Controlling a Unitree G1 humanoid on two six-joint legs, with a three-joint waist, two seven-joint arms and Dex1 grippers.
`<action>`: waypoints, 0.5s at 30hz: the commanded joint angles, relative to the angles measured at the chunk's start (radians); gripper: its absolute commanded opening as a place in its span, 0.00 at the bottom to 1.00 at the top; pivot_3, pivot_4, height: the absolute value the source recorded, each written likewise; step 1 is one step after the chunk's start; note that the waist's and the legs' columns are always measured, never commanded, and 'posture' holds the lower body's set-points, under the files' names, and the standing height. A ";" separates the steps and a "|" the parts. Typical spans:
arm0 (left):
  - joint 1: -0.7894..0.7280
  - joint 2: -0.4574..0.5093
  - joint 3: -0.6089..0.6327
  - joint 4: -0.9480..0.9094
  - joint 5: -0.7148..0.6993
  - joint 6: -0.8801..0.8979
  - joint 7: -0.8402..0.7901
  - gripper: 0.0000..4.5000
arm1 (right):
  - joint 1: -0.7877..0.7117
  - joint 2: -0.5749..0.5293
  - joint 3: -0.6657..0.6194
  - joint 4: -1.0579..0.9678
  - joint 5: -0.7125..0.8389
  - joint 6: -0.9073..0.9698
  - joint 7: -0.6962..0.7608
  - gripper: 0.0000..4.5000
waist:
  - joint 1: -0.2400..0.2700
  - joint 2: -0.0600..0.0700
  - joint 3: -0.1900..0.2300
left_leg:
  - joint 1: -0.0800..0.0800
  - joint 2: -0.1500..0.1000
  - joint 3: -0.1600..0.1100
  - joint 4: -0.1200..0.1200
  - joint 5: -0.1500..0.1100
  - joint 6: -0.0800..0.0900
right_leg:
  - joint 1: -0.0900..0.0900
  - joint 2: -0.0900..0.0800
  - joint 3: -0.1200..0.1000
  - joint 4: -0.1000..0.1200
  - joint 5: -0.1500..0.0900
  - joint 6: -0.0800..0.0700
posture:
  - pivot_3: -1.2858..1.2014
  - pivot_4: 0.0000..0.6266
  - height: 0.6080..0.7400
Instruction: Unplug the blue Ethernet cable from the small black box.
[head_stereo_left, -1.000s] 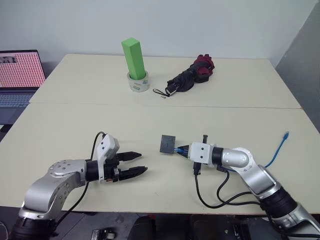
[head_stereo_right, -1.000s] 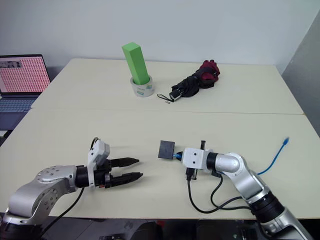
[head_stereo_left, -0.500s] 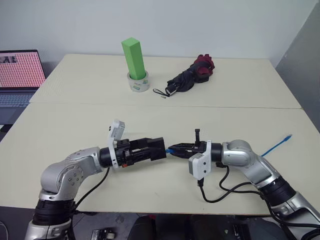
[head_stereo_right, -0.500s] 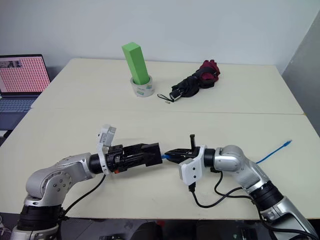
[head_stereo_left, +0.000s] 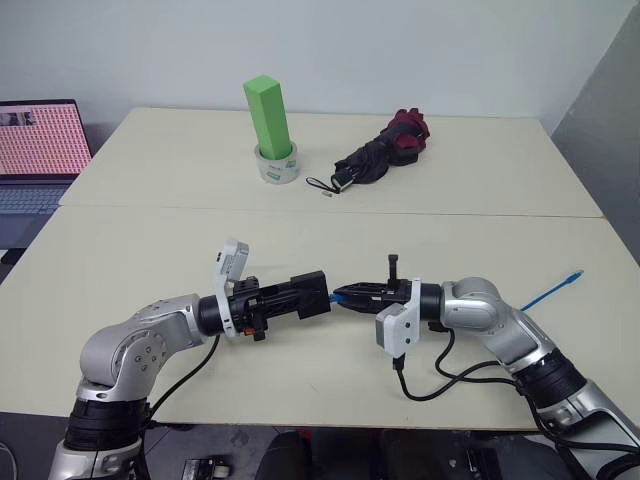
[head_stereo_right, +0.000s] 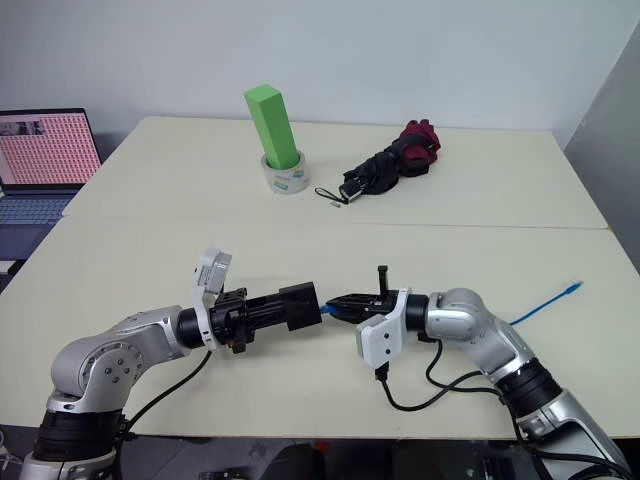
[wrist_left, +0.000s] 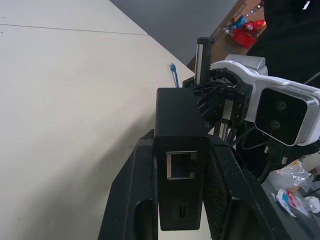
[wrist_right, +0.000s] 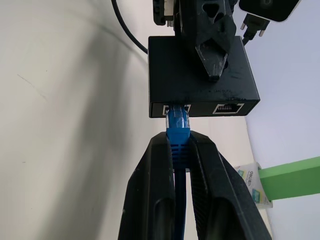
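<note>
The plug's latch stays unpressed while my right gripper pinches the plug's sides (wrist_right: 178, 136). Next, I open, turn the wrist and squeeze the plug across its latch (wrist_right: 177, 118) before I pull.
The small black box (head_stereo_left: 311, 294) hangs above the near table, clamped between the fingers of my left gripper (head_stereo_left: 306, 298), which is shut on it. In the left wrist view the box (wrist_left: 180, 131) sits between both fingers (wrist_left: 134, 195) with an empty port facing the camera. The blue Ethernet cable (wrist_right: 177, 122) is plugged into the box (wrist_right: 200, 70). My right gripper (wrist_right: 178, 142) is shut on the cable just behind the plug, facing the left gripper (head_stereo_right: 300, 305). The cable's free end (head_stereo_left: 571, 272) lies on the table at the right.
At the far side stand a green block (head_stereo_left: 267, 115) inside a tape roll (head_stereo_left: 277, 166) and a black-and-red folded umbrella (head_stereo_left: 380, 152). A laptop (head_stereo_left: 38, 150) sits off the table's left. Black robot cables (head_stereo_left: 430, 380) trail near the front edge.
My left gripper came in from the left and shut on the box, which is now off the table. My right wrist rolled, still holding the cable.
</note>
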 joint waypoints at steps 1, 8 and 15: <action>-0.006 0.013 0.001 -0.002 0.005 -0.017 -0.014 0.17 | -0.025 -0.004 -0.022 -0.014 0.004 -0.041 -0.007 0.11 | 0.000 0.000 0.000 | 0.000 0.000 0.000 0.000 0.000 0.000 | 0.000 0.000 0.000 0.000 0.000 0.000 | 0.52 0.24 1.00; -0.019 0.044 -0.039 0.003 0.052 -0.054 -0.079 0.17 | 0.019 -0.114 -0.051 -0.144 0.189 0.170 0.181 0.48 | 0.002 0.000 0.000 | 0.000 0.000 0.000 0.000 0.000 0.000 | 0.000 0.000 0.000 0.000 0.000 0.000 | 0.52 0.24 1.00; -0.048 0.076 -0.077 0.008 0.096 -0.114 -0.159 0.17 | 0.102 -0.163 -0.162 -0.461 0.662 0.832 0.238 0.48 | 0.001 0.000 0.000 | 0.000 0.000 -0.001 0.000 0.000 0.000 | 0.000 0.000 0.000 0.000 0.000 0.000 | 0.52 0.24 1.00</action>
